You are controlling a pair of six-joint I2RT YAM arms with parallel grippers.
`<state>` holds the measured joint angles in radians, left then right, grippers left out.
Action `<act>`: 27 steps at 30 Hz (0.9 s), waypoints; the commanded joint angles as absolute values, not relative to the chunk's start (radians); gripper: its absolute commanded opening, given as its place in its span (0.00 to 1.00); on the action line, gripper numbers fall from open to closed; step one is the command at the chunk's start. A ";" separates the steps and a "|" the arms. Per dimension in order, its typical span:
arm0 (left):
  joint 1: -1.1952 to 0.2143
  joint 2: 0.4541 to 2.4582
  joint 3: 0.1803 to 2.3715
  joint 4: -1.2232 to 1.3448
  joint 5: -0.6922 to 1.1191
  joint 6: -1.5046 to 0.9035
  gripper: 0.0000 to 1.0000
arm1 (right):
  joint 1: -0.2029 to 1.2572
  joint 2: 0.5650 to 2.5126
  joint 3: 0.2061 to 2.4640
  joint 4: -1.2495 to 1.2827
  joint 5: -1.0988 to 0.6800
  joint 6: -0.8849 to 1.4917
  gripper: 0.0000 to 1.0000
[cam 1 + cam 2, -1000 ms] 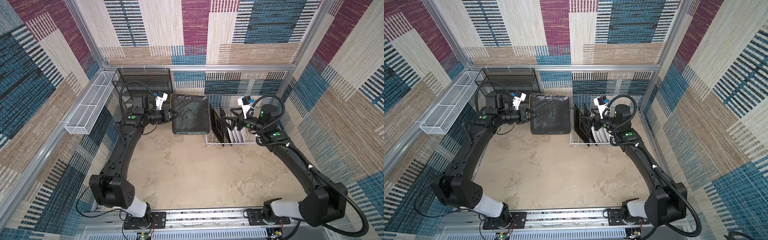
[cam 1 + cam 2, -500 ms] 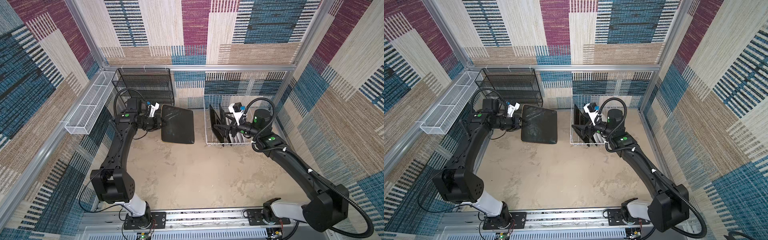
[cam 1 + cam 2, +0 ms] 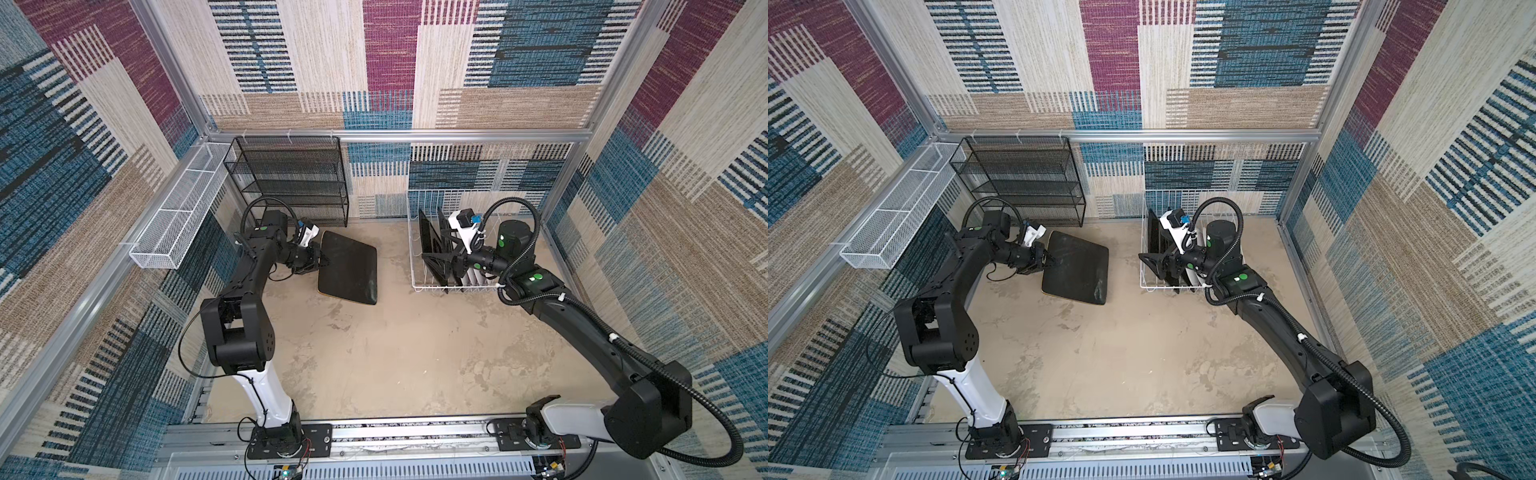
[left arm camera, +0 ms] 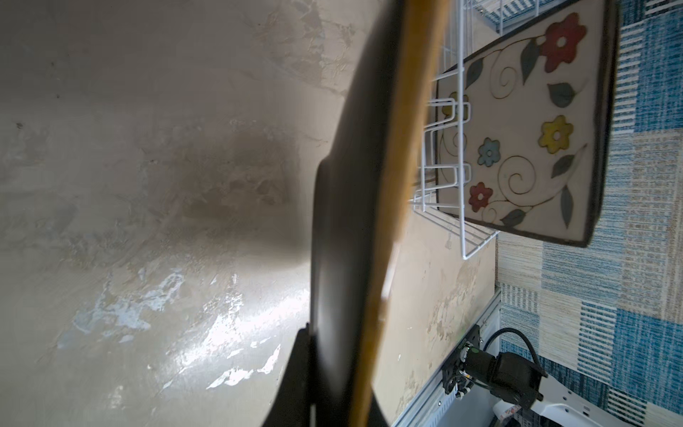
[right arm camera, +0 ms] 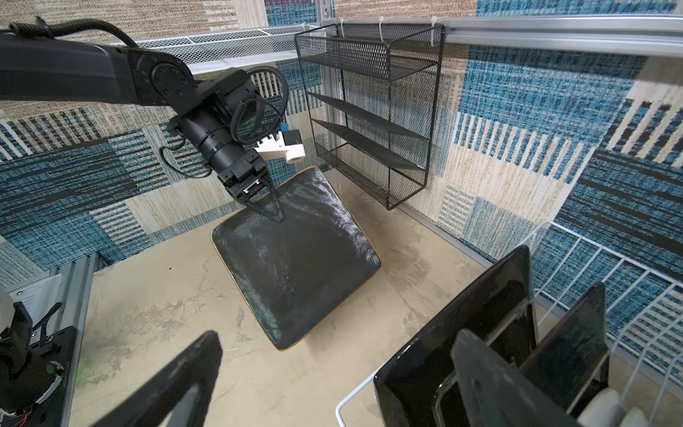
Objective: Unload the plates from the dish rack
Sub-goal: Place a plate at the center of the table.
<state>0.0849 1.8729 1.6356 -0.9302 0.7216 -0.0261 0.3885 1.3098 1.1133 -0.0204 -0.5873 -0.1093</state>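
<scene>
The held square plate [image 3: 348, 268] is hanging low with its black front up over clear tabletop [image 3: 342, 308], so the robot's left gripper goes on lowering it until it lies flat, and then lets go.
The white wire dish rack [image 3: 449, 203] [image 3: 1246, 203] [image 4: 462, 155] [image 5: 591, 266] stands at the back right. Upright in it are square black-backed plates [image 3: 430, 237] [image 3: 1154, 237] [image 5: 425, 362], and white round plate edges [image 3: 473, 277] show behind them. In the left wrist view the nearest racked plate [image 4: 525, 129] shows its cream flowered face. My right gripper [image 3: 436, 270] [image 3: 1158, 270] [image 5: 336, 340] is open, its jaws empty above the racked plates. My left gripper [image 3: 322, 262] [image 3: 1050, 262] [image 4: 332, 388] [image 5: 275, 212] is shut on the rim of another square plate [image 3: 349, 270] [image 3: 1077, 268] [image 4: 369, 185] [image 5: 295, 266], held black front up, tilted low over the table.
A black mesh shelf unit [image 3: 291, 178] [image 3: 1021, 174] [image 5: 369, 111] hangs on the back wall behind the held plate. A long white mesh basket [image 3: 178, 224] [image 3: 892, 220] runs along the left wall. The arms' base rail [image 3: 374, 432] lines the front edge.
My left arm has carried the square plate leftward from beside the rack and lowered it, tilted, toward the table. My right gripper has moved slightly left above the racked plates, jaws still open.
</scene>
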 commanded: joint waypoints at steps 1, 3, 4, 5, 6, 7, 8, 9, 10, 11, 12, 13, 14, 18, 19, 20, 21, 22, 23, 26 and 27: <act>0.089 1.910 1.647 -0.911 0.810 0.013 0.00 | 0.391 1.302 1.109 -0.002 -0.571 -0.101 1.00; 0.090 1.940 1.651 -0.911 0.802 0.025 0.00 | 0.391 1.300 1.109 -0.002 -0.570 -0.101 1.00; 0.093 1.951 1.653 -0.911 0.802 0.029 0.00 | 0.390 1.298 1.106 -0.002 -0.568 -0.101 1.00; 0.096 1.966 1.659 -0.911 0.806 0.030 0.00 | 0.390 1.295 1.105 -0.003 -0.565 -0.101 1.00; 0.098 1.980 1.664 -0.911 0.815 0.031 0.00 | 0.390 1.292 1.101 -0.003 -0.564 -0.102 1.00; 0.100 1.991 1.669 -0.911 0.821 0.034 0.00 | 0.390 1.289 1.100 -0.002 -0.562 -0.101 1.00; 0.102 2.005 1.673 -0.911 0.825 0.036 0.00 | 0.390 1.287 1.097 -0.002 -0.559 -0.098 1.00; 0.103 2.018 1.679 -0.911 0.826 0.038 0.00 | 0.390 1.285 1.095 -0.002 -0.557 -0.097 1.00; 0.104 2.030 1.684 -0.911 0.827 0.039 0.00 | 0.390 1.284 1.094 0.000 -0.557 -0.095 1.00; 0.107 2.049 1.693 -0.916 0.829 0.043 0.00 | 0.391 1.282 1.092 0.000 -0.556 -0.094 1.00; 0.110 2.066 1.703 -0.925 0.832 0.047 0.00 | 0.391 1.281 1.091 0.001 -0.555 -0.091 1.00; 0.112 2.080 1.711 -0.935 0.833 0.052 0.00 | 0.390 1.281 1.092 0.000 -0.555 -0.088 1.00; 0.114 2.092 1.715 -0.941 0.838 0.059 0.00 | 0.390 1.280 1.092 0.000 -0.554 -0.087 1.00; 0.117 2.121 1.717 -0.940 0.847 0.070 0.00 | 0.391 1.275 1.090 0.005 -0.555 -0.077 1.00; 0.119 2.129 1.716 -0.942 0.843 0.072 0.00 | 0.391 1.275 1.089 0.006 -0.555 -0.076 1.00; 0.120 2.138 1.717 -0.942 0.837 0.069 0.00 | 0.392 1.275 1.087 0.010 -0.555 -0.072 1.00; 0.124 2.149 1.718 -0.947 0.834 0.075 0.00 | 0.392 1.273 1.083 0.012 -0.555 -0.068 1.00; 0.125 2.159 1.716 -0.950 0.831 0.077 0.00 | 0.392 1.271 1.082 0.014 -0.557 -0.069 1.00; 0.127 2.169 1.719 -0.957 0.824 0.081 0.00 | 0.394 1.270 1.082 0.012 -0.558 -0.067 1.00; 0.130 2.197 1.728 -0.974 0.804 0.095 0.00 | 0.393 1.264 1.083 0.010 -0.556 -0.071 1.00; 0.133 2.204 1.731 -0.976 0.800 0.095 0.00 | 0.393 1.263 1.081 0.009 -0.555 -0.072 1.00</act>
<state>0.1280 2.1880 1.7191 -0.9573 0.8497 0.0498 0.3920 1.2728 1.0840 -0.0193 -0.5648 -0.0818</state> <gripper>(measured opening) 0.112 0.998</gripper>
